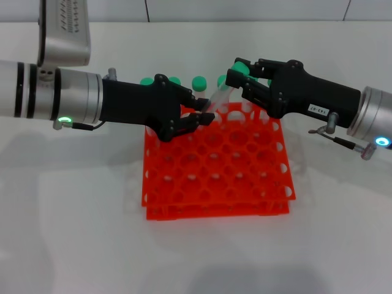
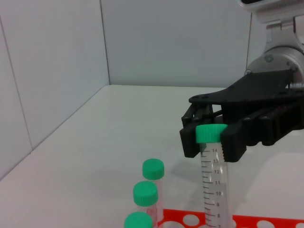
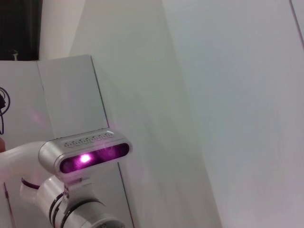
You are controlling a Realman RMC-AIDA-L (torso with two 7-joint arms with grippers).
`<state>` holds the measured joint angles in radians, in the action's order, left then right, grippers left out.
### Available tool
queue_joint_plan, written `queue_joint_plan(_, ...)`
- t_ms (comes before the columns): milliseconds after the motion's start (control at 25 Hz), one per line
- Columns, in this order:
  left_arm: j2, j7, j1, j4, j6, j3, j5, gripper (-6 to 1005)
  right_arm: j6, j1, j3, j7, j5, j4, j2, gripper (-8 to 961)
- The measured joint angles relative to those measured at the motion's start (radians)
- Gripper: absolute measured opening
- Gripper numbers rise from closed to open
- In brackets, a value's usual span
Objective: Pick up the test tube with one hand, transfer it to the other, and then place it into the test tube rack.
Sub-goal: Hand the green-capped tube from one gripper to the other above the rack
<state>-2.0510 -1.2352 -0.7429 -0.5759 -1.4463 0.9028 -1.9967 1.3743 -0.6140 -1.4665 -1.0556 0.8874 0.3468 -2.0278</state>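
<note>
The fingers of my left gripper block the test tube's lower tip above the rack, so next my left gripper opens and pulls back before my right gripper lowers the tube.
The test tube hangs tilted above the back of the orange test tube rack, with its green cap toward the right. My right gripper, the one with the white label, is shut on the tube just below the cap. The left wrist view shows this grip clearly: the black fingers clamp the tube under its cap. My left gripper holds the tube's lower tip between its fingers over the rack's back rows. The right wrist view shows none of this.
Several more green-capped tubes stand in the rack's back row. Three of them show in the left wrist view above the rack's edge. A white table lies all round, with white walls behind.
</note>
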Motion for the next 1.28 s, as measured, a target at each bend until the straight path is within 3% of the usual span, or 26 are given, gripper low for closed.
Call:
queue_joint_plan(120, -0.001, -0.048, 0.001, -0.021, -0.001, -0.001, -0.001, 200, 0.001, 0.000, 0.001, -0.001, -0.005, 0.001, 0.000, 259)
queue_joint_plan(360, -0.023, -0.158, 0.028, -0.122, -0.008, 0.008, 0.000, 247, 0.003, 0.000, 0.000, -0.003, -0.001, -0.004, 0.000, 259)
queue_joint_plan(600, -0.024, -0.335, 0.056, -0.237, -0.032, 0.059, -0.004, 505, 0.006, 0.000, 0.000, -0.006, 0.002, -0.004, 0.000, 259)
queue_joint_plan(1040, -0.027, -0.737, 0.255, -0.778, -0.099, 0.158, -0.006, 892, 0.029, 0.012, 0.000, -0.009, 0.011, 0.000, 0.010, 259)
queue_joint_plan(1280, -0.027, -0.874, 0.385, -1.006, -0.101, 0.159, -0.005, 892, 0.039, 0.013, 0.000, -0.009, 0.012, 0.002, 0.019, 259)
